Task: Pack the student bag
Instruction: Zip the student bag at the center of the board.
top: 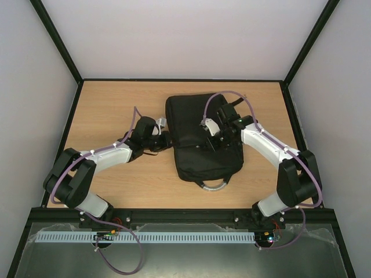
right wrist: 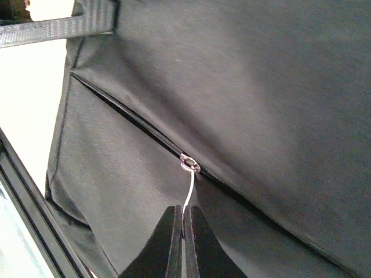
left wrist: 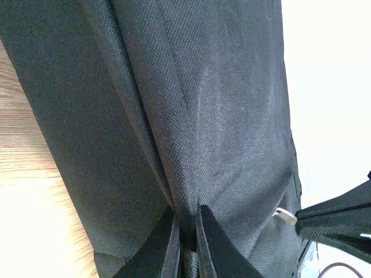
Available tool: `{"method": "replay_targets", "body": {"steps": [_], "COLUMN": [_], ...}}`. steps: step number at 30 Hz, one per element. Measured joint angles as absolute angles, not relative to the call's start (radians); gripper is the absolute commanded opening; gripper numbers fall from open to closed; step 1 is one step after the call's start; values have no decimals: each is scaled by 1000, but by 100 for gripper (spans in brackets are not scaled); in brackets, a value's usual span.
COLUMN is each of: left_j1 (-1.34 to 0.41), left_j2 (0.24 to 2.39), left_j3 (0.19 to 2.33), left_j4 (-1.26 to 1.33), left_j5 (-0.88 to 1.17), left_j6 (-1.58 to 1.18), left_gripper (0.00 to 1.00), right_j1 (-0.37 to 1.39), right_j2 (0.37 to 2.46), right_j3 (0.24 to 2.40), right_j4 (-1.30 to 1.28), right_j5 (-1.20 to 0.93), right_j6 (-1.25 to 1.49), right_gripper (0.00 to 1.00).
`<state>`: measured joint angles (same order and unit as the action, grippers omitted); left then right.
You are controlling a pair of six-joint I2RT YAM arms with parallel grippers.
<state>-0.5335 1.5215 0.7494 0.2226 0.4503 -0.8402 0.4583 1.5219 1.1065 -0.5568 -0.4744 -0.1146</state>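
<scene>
The bag's edge [top: 173,142] is held in my left gripper, so my right gripper keeps pulling the slider along the straight zipper line [right wrist: 265,216] until the line ends, and then lets go.
The student bag [top: 200,136], big, black and flat, lies in the middle of the wooden table with its grey loop handle [top: 213,185] toward the arms. At the bag's left edge my left gripper [top: 164,139] is shut on a pinched fold of the bag's fabric [left wrist: 185,217]. My right gripper [top: 215,139] sits over the bag's top face, shut on the thin silver zipper pull [right wrist: 189,194]. That pull hangs from the slider [right wrist: 189,163] on a dark zipper line [right wrist: 130,119] that runs diagonally across the panel.
A black strap [right wrist: 52,29] crosses the top left of the right wrist view. A small white part [top: 161,122] shows beside the left gripper. A black frame rail [top: 185,213] borders the table's near edge, and light walls enclose the other sides.
</scene>
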Motion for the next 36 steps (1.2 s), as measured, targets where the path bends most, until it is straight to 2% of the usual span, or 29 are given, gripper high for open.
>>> {"method": "replay_targets", "body": {"steps": [24, 36], "left_j1": [-499, -499], "left_j2": [1521, 1521], "left_j3": [719, 719], "left_j4": [239, 240], "left_j5": [472, 472], "left_j6": [-811, -811], "left_gripper": [2, 2], "right_j1": [99, 58], "right_j2": [1434, 1432], "right_j3": [1013, 1001], "right_j4": [-662, -669], "right_j5": [-491, -494], "right_j6": [-252, -270], "right_gripper": [1, 1]}}
